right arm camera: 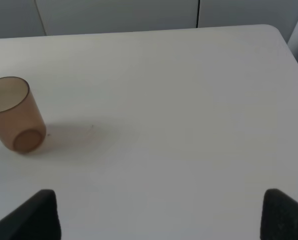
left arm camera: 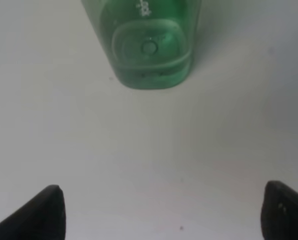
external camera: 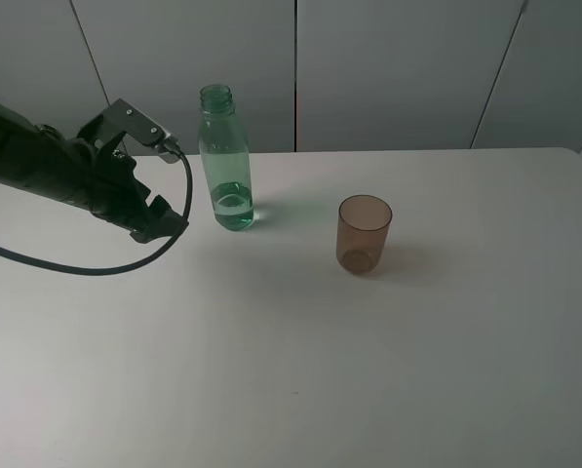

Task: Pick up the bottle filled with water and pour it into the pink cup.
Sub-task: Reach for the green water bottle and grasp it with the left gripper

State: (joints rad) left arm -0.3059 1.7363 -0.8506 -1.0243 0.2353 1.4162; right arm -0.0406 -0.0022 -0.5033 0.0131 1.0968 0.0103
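My left gripper is tilted down toward the table beside the bottle's base (external camera: 234, 223), so it should move back, become level and go straight at the bottle's lower body (external camera: 229, 187).
The green transparent bottle (external camera: 224, 161) stands upright on the white table (external camera: 291, 370), uncapped, with water in its lower part. Its base also shows in the left wrist view (left arm camera: 149, 47). The brownish-pink cup (external camera: 364, 234) stands upright and empty to the right of the bottle, apart from it; it also shows in the right wrist view (right arm camera: 13, 114). My left gripper (external camera: 162, 222) is open and empty, just left of the bottle and not touching it; both fingertips (left arm camera: 44, 212) show wide apart. My right gripper (right arm camera: 161, 215) is open and empty, out of the exterior view.
A black cable (external camera: 96, 265) loops from the left arm over the table. Grey wall panels (external camera: 388, 68) stand behind the table's far edge. The table's right edge (right arm camera: 288, 45) shows in the right wrist view.
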